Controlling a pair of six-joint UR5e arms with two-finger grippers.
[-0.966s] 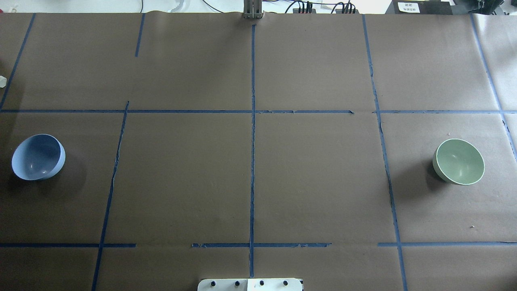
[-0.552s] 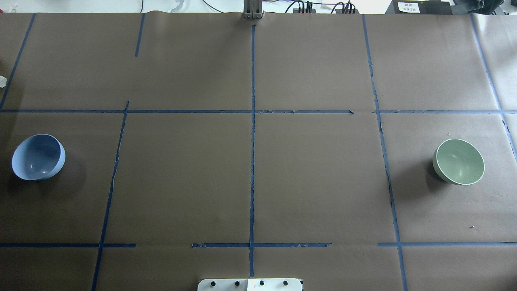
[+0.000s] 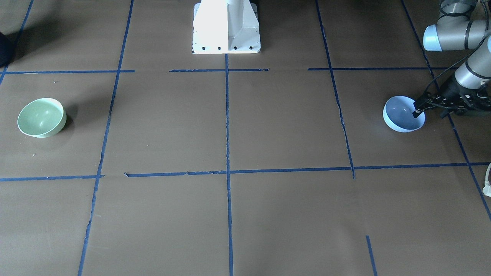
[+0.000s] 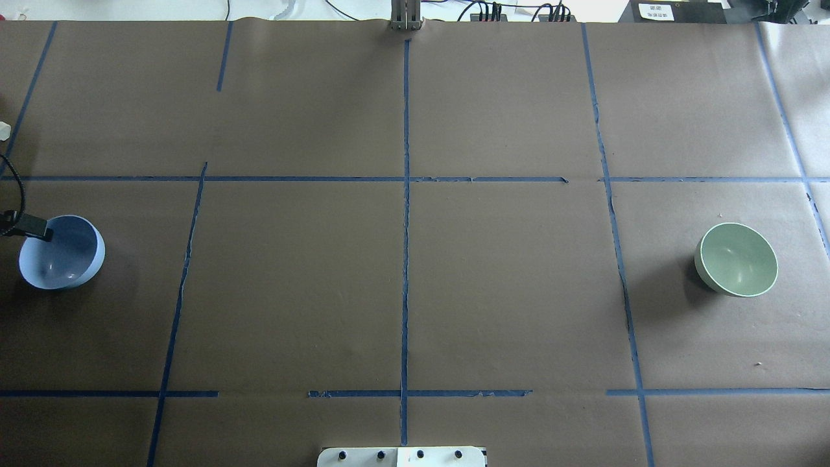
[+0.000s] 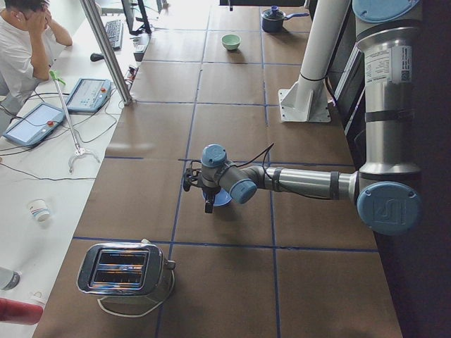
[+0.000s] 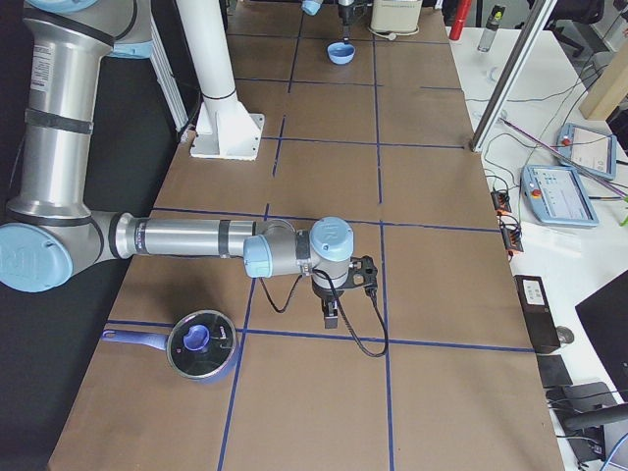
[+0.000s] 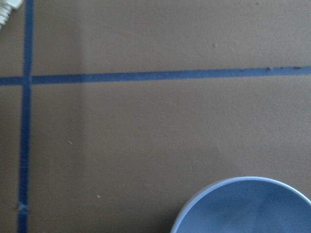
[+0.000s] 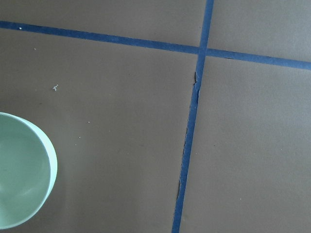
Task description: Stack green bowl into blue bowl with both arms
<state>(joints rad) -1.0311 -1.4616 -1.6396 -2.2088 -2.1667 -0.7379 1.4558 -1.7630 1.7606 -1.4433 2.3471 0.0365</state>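
Observation:
I expect the green bowl [image 3: 42, 117] to go deep down into the blue bowl when I stack it, because both bowls widen toward mouths of similar width [image 3: 403, 113].
The blue bowl [image 3: 401, 117] stands on the brown table at my left; it also shows in the overhead view [image 4: 65, 256] and at the bottom of the left wrist view [image 7: 243, 206]. My left gripper [image 3: 429, 112] hangs open at the bowl's outer rim. One fingertip [image 4: 37, 229] is over the bowl's inside; the other is outside the rim. The green bowl [image 3: 41, 117] stands far off at my right, seen also from overhead [image 4: 736, 259] and in the right wrist view [image 8: 22, 170]. My right gripper [image 6: 332, 312] shows only in the right side view. I cannot tell whether it is open or shut.
The white pedestal base [image 3: 226, 27] stands at mid-table on my side. A toaster [image 5: 123, 267] sits beyond the blue bowl at the left end. A lidded pot [image 6: 201, 343] sits near the right arm. Blue tape lines cross the table.
My left gripper's fingertip and its cable have come into the overhead view at the left edge, over the blue bowl's rim. Both bowls stay where they were.

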